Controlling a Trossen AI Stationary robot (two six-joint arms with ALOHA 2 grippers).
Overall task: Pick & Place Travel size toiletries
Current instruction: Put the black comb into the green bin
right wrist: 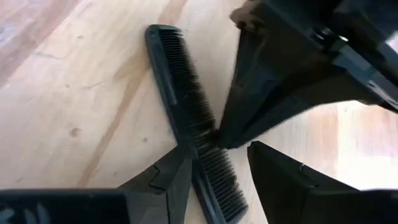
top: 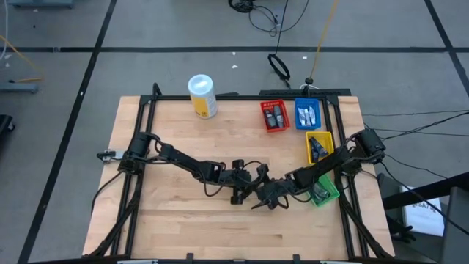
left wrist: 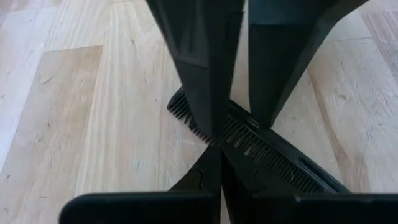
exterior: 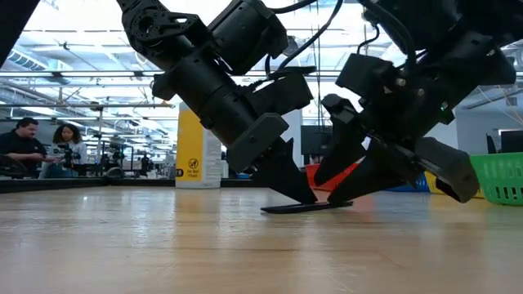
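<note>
I should turn the comb (right wrist: 173, 87) straight between my right gripper's fingers, with my left gripper at its toothed edge (right wrist: 204, 112), before closing, because it lies at a slant between them.
A flat black comb (right wrist: 180, 81) lies on the wooden table, between the two arms in the middle of the near half. It also shows in the left wrist view (left wrist: 280, 158) and the low view (exterior: 306, 207). My left gripper (left wrist: 216, 152) is shut, its tip down on the comb. My right gripper (right wrist: 219, 149) is open and comes from the right, one finger on each side of the comb. Small dark and silver-white toiletries lie in the red bin (top: 275, 115), blue bin (top: 307, 114) and yellow bin (top: 319, 145). My left gripper presses its shut fingertips (right wrist: 219, 138) down on the comb's toothed edge (right wrist: 208, 127) about midway along it, slanting down from the table's left. The comb lies flat on the table. My right gripper's fingers lie across the comb, slanting down from the table's right. One finger (right wrist: 177, 171) stands at the comb's spine edge (right wrist: 186, 140); I cannot tell whether it touches. The other finger (right wrist: 273, 171) stands apart on the toothed side.
A tall white canister with a yellow label (top: 202, 95) stands at the far edge. A green bin (top: 322, 192) sits close behind my right gripper at the right. Bare table lies to the left and near side of the comb.
</note>
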